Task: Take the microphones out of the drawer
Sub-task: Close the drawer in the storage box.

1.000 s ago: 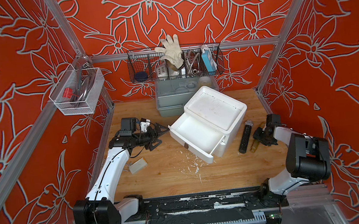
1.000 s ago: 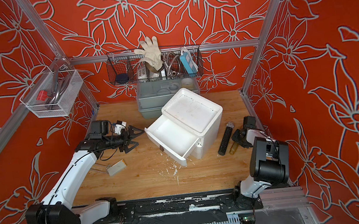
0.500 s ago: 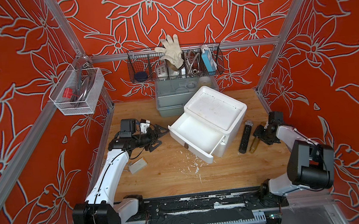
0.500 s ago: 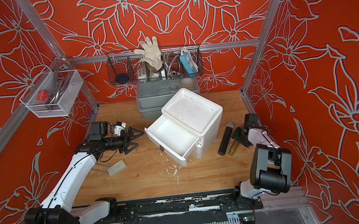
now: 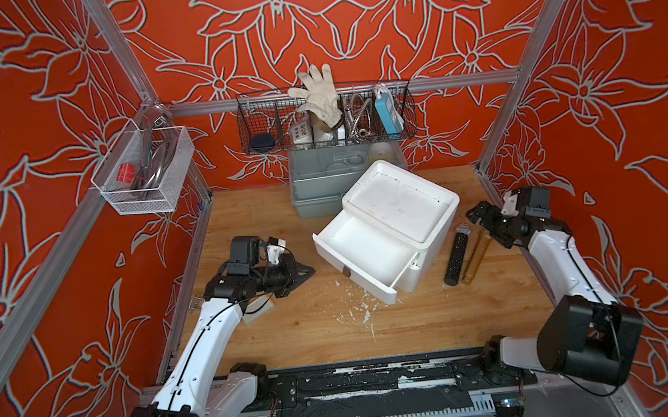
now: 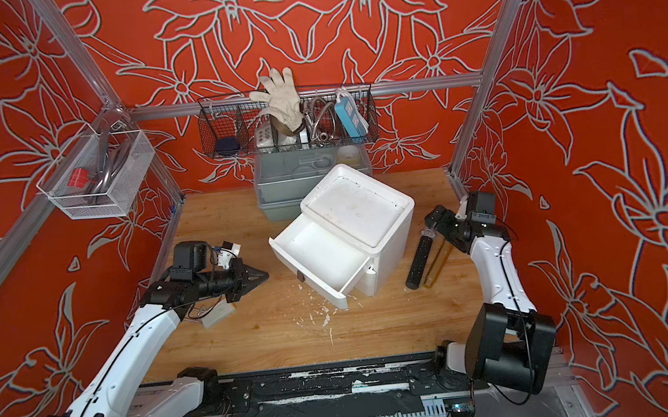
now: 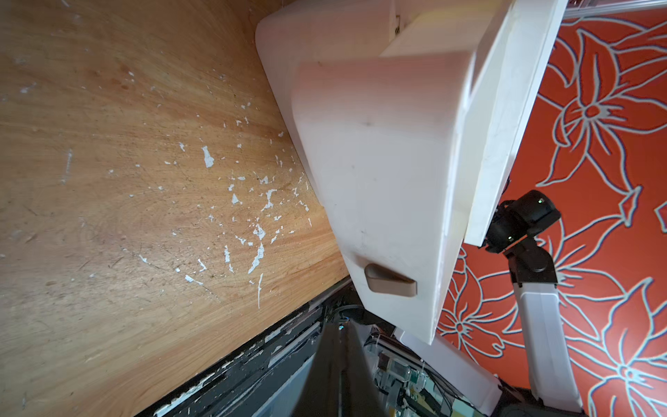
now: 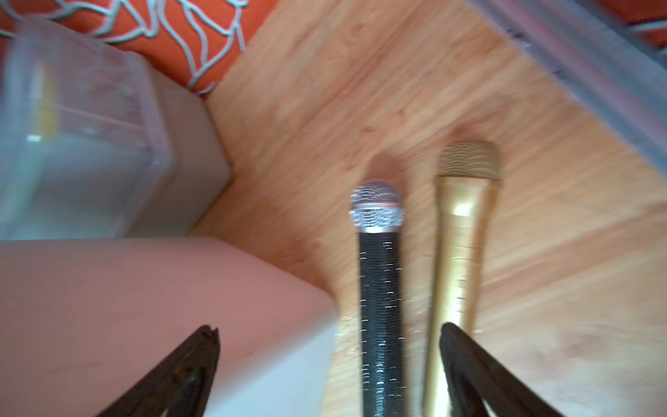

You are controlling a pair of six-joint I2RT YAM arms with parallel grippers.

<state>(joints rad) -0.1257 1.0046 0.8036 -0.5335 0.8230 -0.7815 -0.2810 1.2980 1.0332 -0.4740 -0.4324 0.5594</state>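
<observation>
The empty drawer (image 5: 363, 242) juts from a free-standing cabinet, so next my right gripper steadies the cabinet's top corner (image 5: 455, 197) while my left gripper pushes the drawer shut.
The white drawer (image 5: 362, 242) of the cabinet (image 5: 400, 203) stands pulled out, and its inside shows empty in both top views. The black microphone (image 5: 456, 254) (image 6: 420, 257) (image 8: 379, 289) with a silver head lies on the wooden table right of the cabinet, beside a gold microphone (image 5: 474, 256) (image 8: 462, 252). My right gripper (image 5: 489, 228) (image 6: 445, 228) (image 8: 326, 328) hangs open by the microphones' heads, holding nothing. My left gripper (image 5: 303, 272) (image 6: 261, 276) (image 7: 341, 328) is shut and empty, left of the drawer front with its brown handle (image 7: 389, 283).
A grey lidded bin (image 5: 316, 194) stands behind the cabinet. A wire basket (image 5: 325, 118) with a glove hangs on the back wall, a white mesh basket (image 5: 145, 173) on the left wall. A small white box (image 5: 256, 309) lies under my left arm. White flecks (image 5: 358, 307) dot the table.
My left gripper has closed. My right gripper has opened wide and drawn back and up from the two microphones, which stay on the table.
</observation>
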